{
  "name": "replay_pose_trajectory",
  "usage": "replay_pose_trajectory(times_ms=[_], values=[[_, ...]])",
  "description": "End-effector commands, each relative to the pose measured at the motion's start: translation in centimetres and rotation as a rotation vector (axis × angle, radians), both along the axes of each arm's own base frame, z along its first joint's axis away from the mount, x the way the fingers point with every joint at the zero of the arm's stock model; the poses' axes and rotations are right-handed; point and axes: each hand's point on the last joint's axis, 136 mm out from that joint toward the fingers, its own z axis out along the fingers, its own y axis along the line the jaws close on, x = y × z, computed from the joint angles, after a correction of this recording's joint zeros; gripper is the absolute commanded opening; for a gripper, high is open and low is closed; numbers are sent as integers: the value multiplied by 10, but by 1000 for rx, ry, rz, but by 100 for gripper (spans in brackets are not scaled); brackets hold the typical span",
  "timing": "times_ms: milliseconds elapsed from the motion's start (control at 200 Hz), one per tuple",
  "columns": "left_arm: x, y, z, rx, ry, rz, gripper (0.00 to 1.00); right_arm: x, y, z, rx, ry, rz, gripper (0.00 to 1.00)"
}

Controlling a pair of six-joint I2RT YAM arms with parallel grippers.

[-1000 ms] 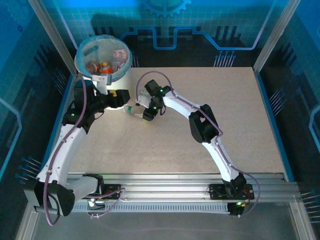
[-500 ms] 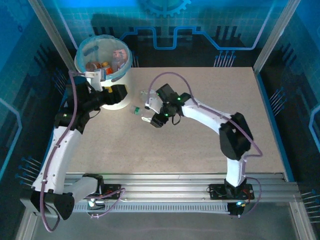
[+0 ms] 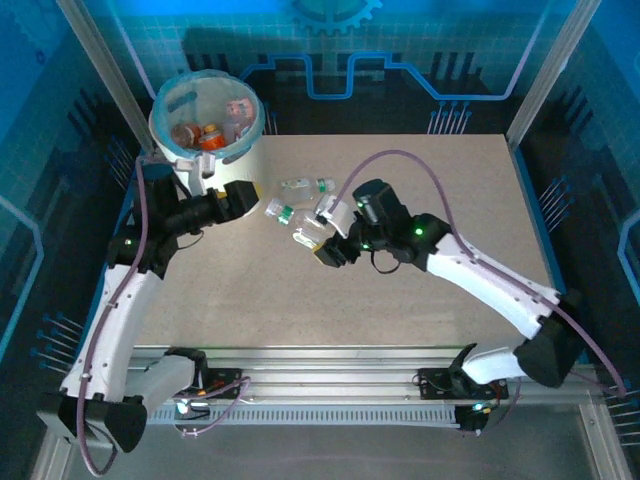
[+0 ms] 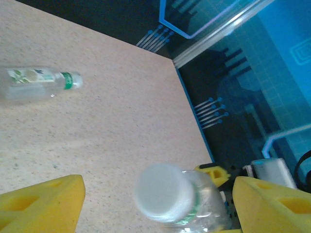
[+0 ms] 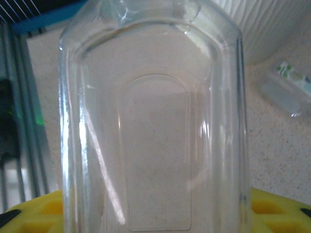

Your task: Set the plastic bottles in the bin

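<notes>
The white cap (image 3: 273, 207) juts out from my right gripper, so the clear bottle (image 3: 308, 232) should come free cap-first when I carry it with my left gripper.
The white bin (image 3: 237, 156) stands at the far left with several plastic bottles inside. My right gripper (image 3: 323, 249) is shut on a clear bottle (image 3: 306, 238) mid-table. Up close, that bottle (image 5: 155, 121) stands between the yellow fingers (image 5: 278, 209). My left gripper (image 3: 248, 197) is open beside the bin, pointing right. The right gripper's white-capped bottle (image 4: 167, 195) sits just ahead of the left gripper's fingers (image 4: 41, 204), touching neither. One more bottle lies loose: a white-capped one (image 3: 306, 186) with a green neck band farther back, which also appears in the left wrist view (image 4: 39, 83).
The bin's white wall (image 5: 274, 29) and a lying bottle (image 5: 289, 87) are close to the right gripper. Blue walls and metal posts (image 3: 545, 70) enclose the table (image 3: 450, 180).
My right arm has drawn back to the right and nearer with its bottle, away from the left gripper, uncovering a bottle on the table. The left gripper has stayed near the bin.
</notes>
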Motion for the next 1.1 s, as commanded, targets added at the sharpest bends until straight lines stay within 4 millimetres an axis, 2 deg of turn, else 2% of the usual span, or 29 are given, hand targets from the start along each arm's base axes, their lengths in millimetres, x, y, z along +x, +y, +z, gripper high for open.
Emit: replay_pose_trajectory(times_ms=[0,110,210,370,460,585,780,1095], values=[[-11,-18,6,-108,19,-96,81,-14,2,29,109,-17,22,43],[-16,-27,10,-156,27,-149,81,-23,-1,46,159,-48,33,43],[-23,-38,19,-201,7,-216,81,-30,-1,52,175,-65,48,43],[-35,-51,32,-257,-25,-287,83,-37,1,55,174,-78,61,43],[-38,-56,33,-269,-22,-302,88,-39,3,55,180,-78,67,43],[-42,-62,30,-283,-15,-322,88,-44,7,53,186,-65,78,43],[-50,-74,27,-274,-23,-368,85,-46,10,48,181,-64,83,43],[-58,-90,23,-246,-23,-432,71,-43,13,44,173,-67,90,44]])
